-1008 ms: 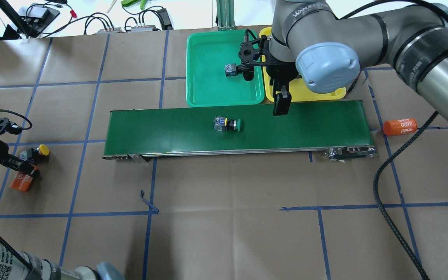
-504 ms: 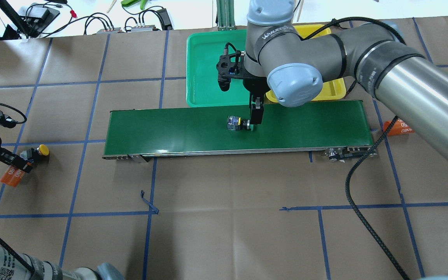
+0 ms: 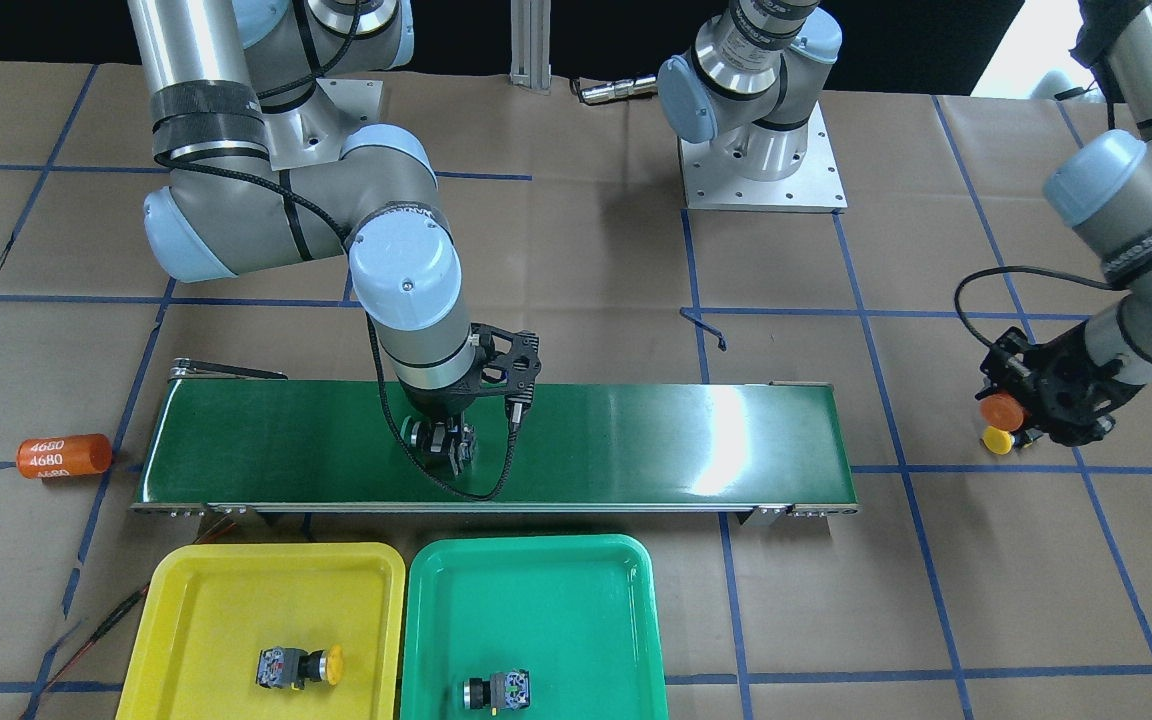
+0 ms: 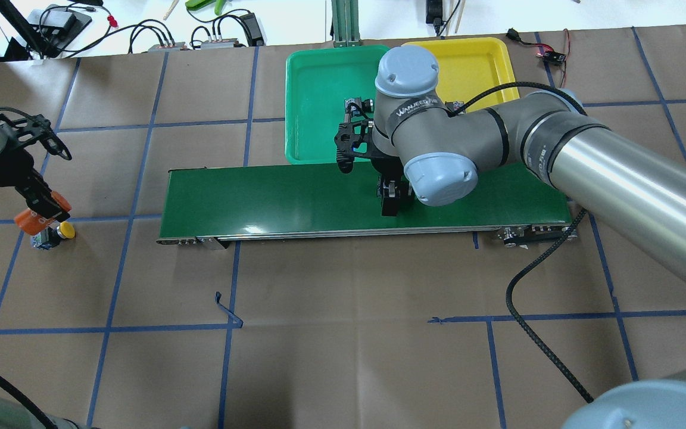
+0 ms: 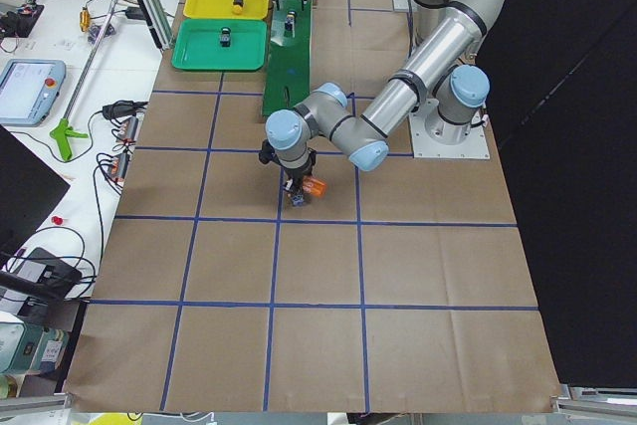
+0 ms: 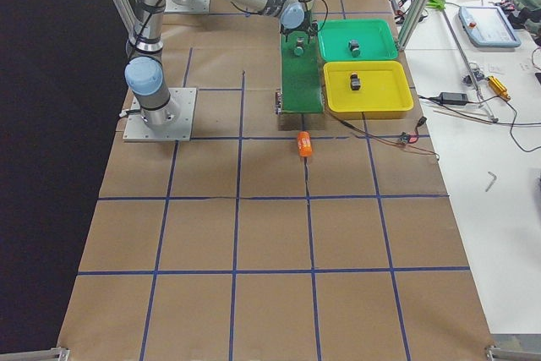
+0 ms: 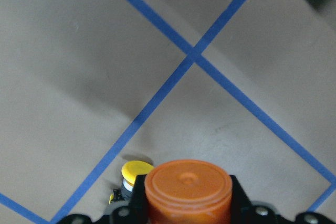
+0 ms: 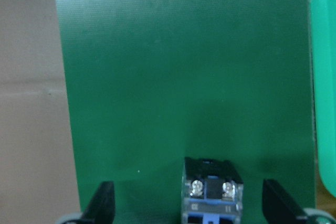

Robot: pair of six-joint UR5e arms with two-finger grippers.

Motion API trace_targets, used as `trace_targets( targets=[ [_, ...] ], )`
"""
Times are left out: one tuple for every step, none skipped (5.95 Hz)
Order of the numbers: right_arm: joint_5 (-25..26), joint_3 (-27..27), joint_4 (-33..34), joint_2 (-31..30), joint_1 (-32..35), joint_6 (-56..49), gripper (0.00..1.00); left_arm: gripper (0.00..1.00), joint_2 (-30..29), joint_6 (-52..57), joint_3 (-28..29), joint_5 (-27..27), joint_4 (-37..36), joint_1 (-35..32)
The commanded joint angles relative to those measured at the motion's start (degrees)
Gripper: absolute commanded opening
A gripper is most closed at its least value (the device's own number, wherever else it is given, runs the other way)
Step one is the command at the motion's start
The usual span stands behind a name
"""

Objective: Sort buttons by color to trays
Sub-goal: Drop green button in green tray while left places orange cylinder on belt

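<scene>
A yellow-capped button point(image 3: 998, 440) is off the belt and a long way from my right gripper, so my left gripper should first put the orange cylinder and then that button onto the belt point(image 3: 704, 444).
A button point(image 8: 212, 192) lies on the belt, its grey-and-black body showing between the wide-apart fingers point(image 8: 105, 203) of my right gripper point(image 4: 392, 201), which is open and low over it. The yellow tray point(image 3: 236, 590) holds a yellow-capped button point(image 3: 301, 667). In the green tray point(image 3: 556, 580) lies a green-capped button point(image 3: 496, 692). A second yellow-capped button point(image 4: 60, 231) stands on the paper at the far left. Just above it my left gripper point(image 4: 39, 213) is shut on an orange cylinder point(image 7: 188, 187).
The long dark-green conveyor belt point(image 4: 259, 196) runs across the table in front of both trays. A second orange cylinder marked 4680 point(image 3: 64, 455) lies off the belt's end on my right side. My right arm's cable point(image 4: 533, 286) loops over the paper.
The button rode rightward along the belt. My right gripper came from the trays down over it. My left gripper took the orange cylinder up off the paper and beyond the yellow button.
</scene>
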State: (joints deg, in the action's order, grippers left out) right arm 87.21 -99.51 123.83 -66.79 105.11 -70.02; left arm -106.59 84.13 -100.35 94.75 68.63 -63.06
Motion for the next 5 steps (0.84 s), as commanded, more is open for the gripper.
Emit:
trace_targets(
  targets=[
    [0.59, -1.92, 1.42, -1.31, -4.36, -2.3, 0.75, 0.2, 1.99, 4.37, 0.07, 1.75, -0.78, -13.52],
    [4.34, -2.01, 1.06, -2.71, -5.34, -5.53, 0.52, 0.2, 2.78, 4.46, -1.24, 1.14, -2.7, -19.06],
    [5.94, -2.35, 0.97, -2.99, -5.35, -6.18, 0.33, 0.2, 3.14, 4.81, -2.29, 0.09, -3.5, -23.38],
    [6.74, -2.79, 0.97, -3.08, -5.7, -6.36, 0.16, 0.2, 2.1, 4.73, -4.22, -0.27, -6.12, -24.82],
    [7.01, -2.8, 0.97, -3.34, -6.23, -6.71, 0.08, 0.19, 1.74, 6.47, -6.67, -0.44, -11.02, -25.0]
  ],
)
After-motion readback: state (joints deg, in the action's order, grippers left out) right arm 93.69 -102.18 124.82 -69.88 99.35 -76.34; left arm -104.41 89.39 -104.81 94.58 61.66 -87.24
